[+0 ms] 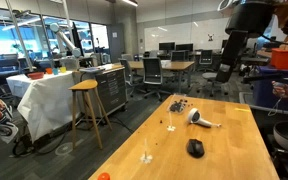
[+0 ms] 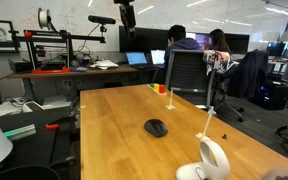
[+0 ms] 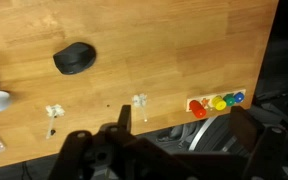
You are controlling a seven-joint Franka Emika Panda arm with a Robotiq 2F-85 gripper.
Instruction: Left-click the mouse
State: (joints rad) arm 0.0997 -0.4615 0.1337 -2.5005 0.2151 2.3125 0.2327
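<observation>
I keep moving my gripper until its fingers close into one point for pressing, because the black mouse (image 2: 156, 128) lies clear of its neighbours and my gripper's fingers are empty.
The black oval mouse (image 1: 195, 148) lies on the wooden table (image 1: 236, 150), nothing touching it. It shows in both exterior views (image 2: 156, 128) and at the upper left of the wrist view (image 3: 74, 59). My gripper (image 1: 225, 70) hangs high above the table, well away from the mouse, and is also seen at the top of an exterior view (image 2: 128, 24). In the wrist view its two dark fingers (image 3: 184, 114) stand wide apart with nothing between them, over the table's edge.
A white-and-grey hairdryer-shaped object (image 1: 203, 120) (image 2: 212, 160) lies near the mouse. Small dark bits (image 1: 178, 104) and two small clear pieces (image 3: 139, 101) (image 3: 54, 111) sit on the table. A block of coloured pegs (image 3: 216, 103) is at the table's edge. Office chairs (image 2: 189, 72) stand beyond.
</observation>
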